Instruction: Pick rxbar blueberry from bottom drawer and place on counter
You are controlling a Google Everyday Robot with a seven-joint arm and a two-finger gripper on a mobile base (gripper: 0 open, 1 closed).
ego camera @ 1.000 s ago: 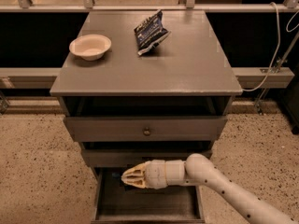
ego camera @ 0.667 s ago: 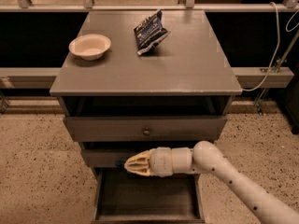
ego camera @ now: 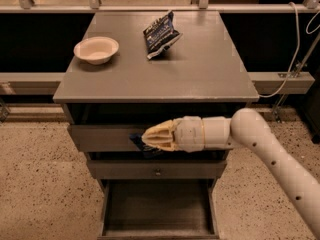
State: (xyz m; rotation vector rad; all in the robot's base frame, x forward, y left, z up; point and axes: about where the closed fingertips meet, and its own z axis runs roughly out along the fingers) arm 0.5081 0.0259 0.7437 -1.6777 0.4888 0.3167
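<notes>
The space [ego camera: 178, 77] in front of the chip bag is open for the rxbar blueberry, so the robot's gripper keeps carrying it up until it gets to that space.
My gripper [ego camera: 146, 138] hangs in front of the top drawer front, pointing left, just under the counter's front edge. Its cream fingers [ego camera: 161, 132] are shut on the rxbar blueberry [ego camera: 137, 139], a small dark blue wrapper that pokes out at the tips and below them. The bottom drawer [ego camera: 157, 211] is pulled out beneath the gripper, and its grey wooden floor is bare. The counter [ego camera: 200, 69] is the flat grey cabinet top above the gripper.
A white bowl [ego camera: 96, 49] sits on the counter's left side. A crinkled dark blue chip bag [ego camera: 161, 34] lies near the back centre. The middle drawer [ego camera: 158, 170] with a round knob is closed. A white cable [ego camera: 295, 49] hangs to the right.
The gripper has risen from the bottom drawer opening to the height of the top drawer front, carrying the dark blue bar with it. The bottom drawer now lies bare.
</notes>
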